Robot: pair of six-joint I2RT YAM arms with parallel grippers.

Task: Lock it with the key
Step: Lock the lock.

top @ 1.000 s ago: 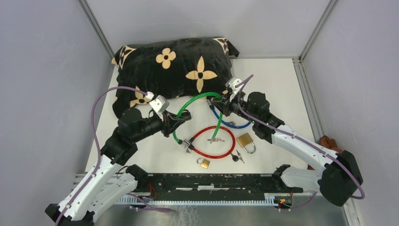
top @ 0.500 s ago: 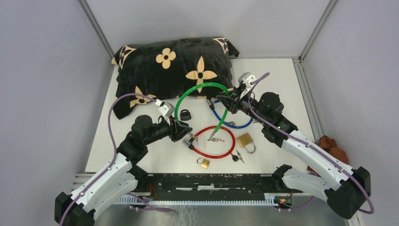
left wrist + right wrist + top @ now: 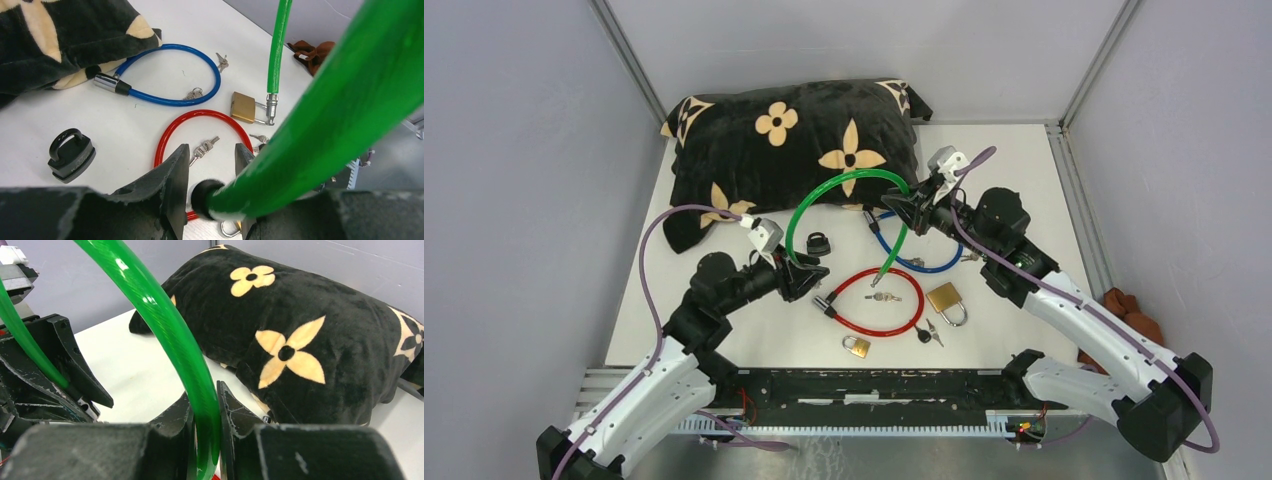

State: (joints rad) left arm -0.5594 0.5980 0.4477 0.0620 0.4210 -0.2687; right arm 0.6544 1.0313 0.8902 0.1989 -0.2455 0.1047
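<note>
The green cable runs at a slant across my open left gripper. I should line the gripper's fingers up with the cable and close them behind the black lock end.
A green cable lock arches above the table between both arms. My right gripper is shut on the cable, its jaws pressed against both sides. The free end with its metal pin hangs down over the red cable lock. The black lock end sits between the fingers of my left gripper, which stands open with a gap on the left side; from above that gripper is just left of the red loop. A bunch of keys lies inside that loop.
A red cable lock, a blue cable lock, a large brass padlock, a small brass padlock, a black padlock and a black-headed key lie on the white table. A black flowered pillow fills the back.
My left gripper has opened around the cable's black end and shifted toward the red loop. The right gripper has carried the green cable up and to the right.
</note>
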